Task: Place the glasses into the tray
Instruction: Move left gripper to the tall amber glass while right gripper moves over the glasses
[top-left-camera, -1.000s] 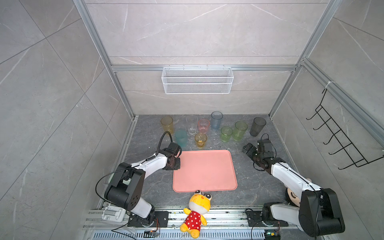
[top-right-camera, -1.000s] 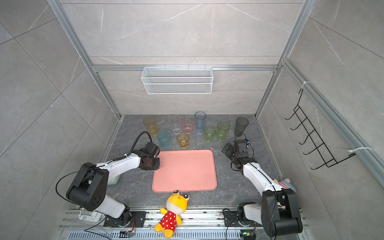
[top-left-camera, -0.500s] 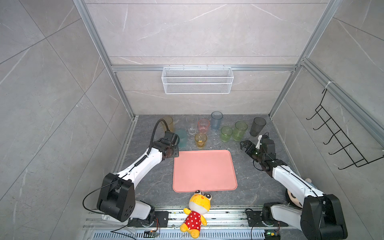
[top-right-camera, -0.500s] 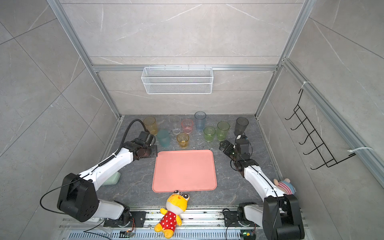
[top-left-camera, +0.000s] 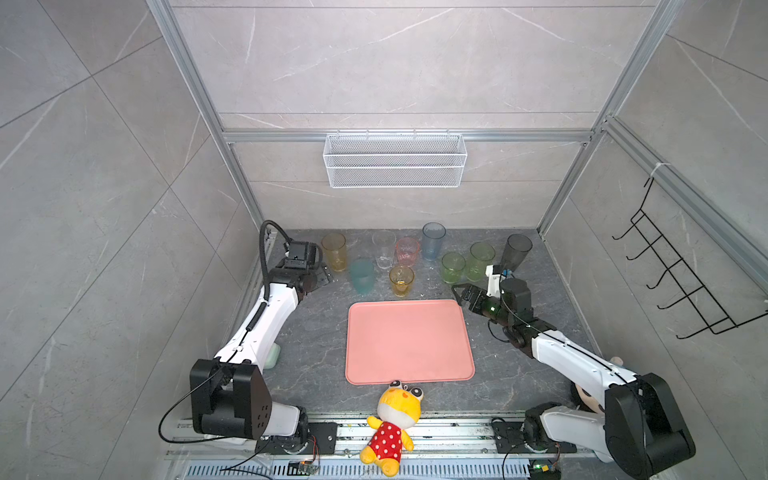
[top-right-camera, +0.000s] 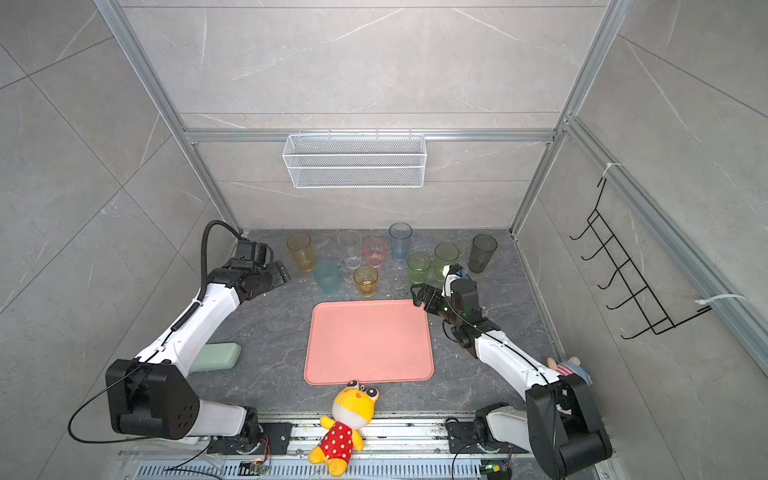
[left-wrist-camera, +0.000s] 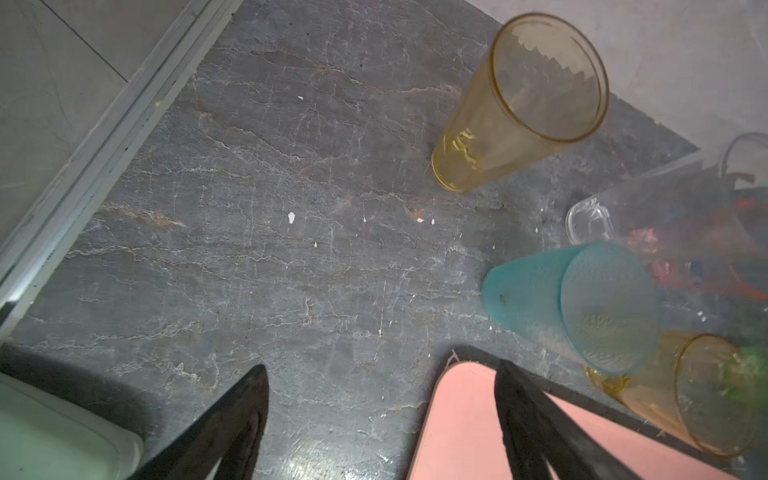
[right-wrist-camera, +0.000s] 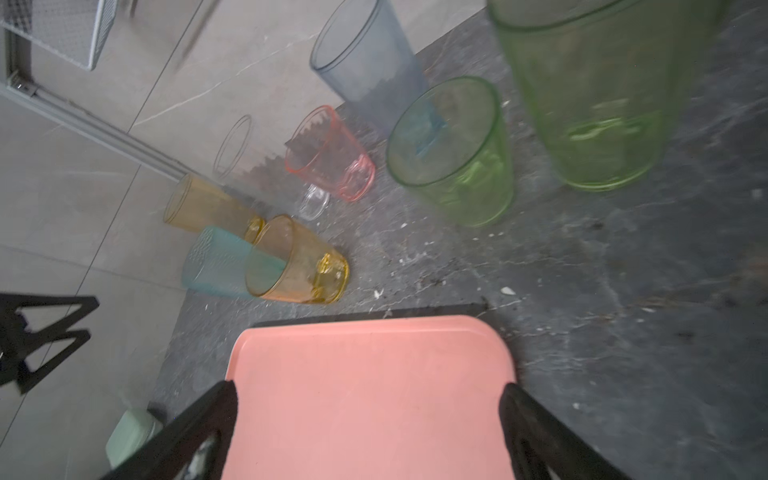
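My left gripper is moving toward the amber rim, and the amber glass (top-right-camera: 302, 252) is upright and clear of the teal glass. My left gripper keeps going until its open fingers are on either side of that rim.
The salmon-pink tray (top-left-camera: 409, 340) (top-right-camera: 368, 340) lies flat with nothing in it. Behind it stand several glasses: amber (top-left-camera: 334, 251), clear (top-left-camera: 383, 249), pink (top-left-camera: 407, 251), blue (top-left-camera: 433, 241), teal (top-left-camera: 361, 276), yellow (top-left-camera: 401, 280), two green (top-left-camera: 453, 268) (top-left-camera: 481, 255) and smoky grey (top-left-camera: 516, 251). My left gripper (top-left-camera: 322, 276) (left-wrist-camera: 382, 365) is open and empty over bare floor, left of the teal glass (left-wrist-camera: 573, 303) and in front of the amber one (left-wrist-camera: 519, 104). My right gripper (top-left-camera: 463, 295) (right-wrist-camera: 369, 385) is open and empty over the tray's far right corner (right-wrist-camera: 478, 332), near the green glasses (right-wrist-camera: 453, 153).
A yellow plush toy (top-left-camera: 395, 428) lies in front of the tray. A mint-green case (top-right-camera: 216, 356) sits under my left arm. A small doll (top-right-camera: 569, 368) lies by the right arm. A white wire basket (top-left-camera: 395, 160) hangs on the back wall and a black hook rack (top-left-camera: 681, 282) on the right wall.
My left gripper has moved from the tray's left edge back toward the amber glass and has opened. My right gripper has shifted slightly toward the tray's far right corner, still open.
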